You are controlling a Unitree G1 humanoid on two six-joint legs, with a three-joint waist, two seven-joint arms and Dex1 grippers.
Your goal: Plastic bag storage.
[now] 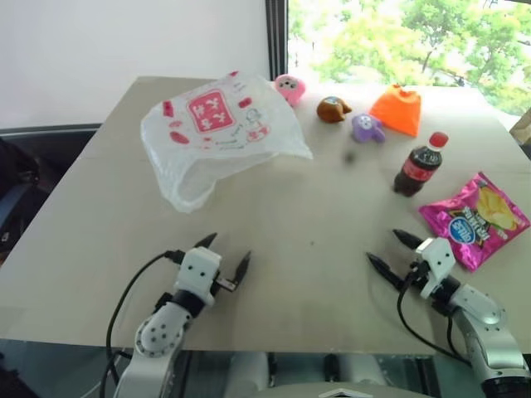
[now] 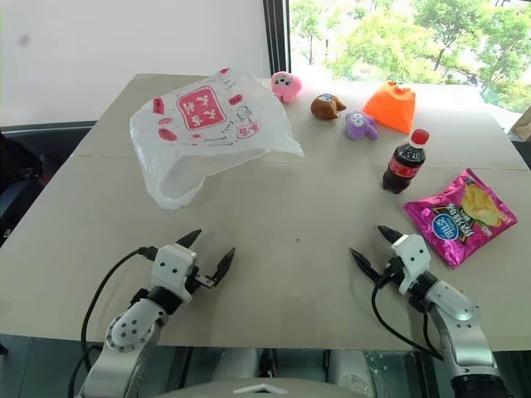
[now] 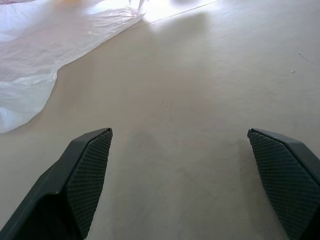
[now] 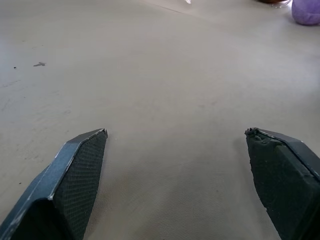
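Note:
My gripper will lift the plastic bag's front corner (image 1: 189,194), which sags limp and so will bunch into a fold, while the plastic bag's printed part (image 1: 211,111) stays spread.
The plastic bag (image 1: 217,133), translucent white with a red-pink square logo and small prints, lies crumpled on the far left part of the beige table (image 1: 307,215). Its edge also shows in the left wrist view (image 3: 40,55). My left gripper (image 1: 225,252) hovers open near the table's front edge, well short of the bag, nothing between its fingers. My right gripper (image 1: 388,250) stands open at the front right, angled toward the table's middle, also holding nothing.
A magenta chip packet (image 1: 474,218) lies at the right, a cola bottle (image 1: 418,164) stands behind it. Along the far edge sit a pink toy (image 1: 289,87), a brown toy (image 1: 333,109), a purple toy (image 1: 366,127) and an orange pouch (image 1: 397,109).

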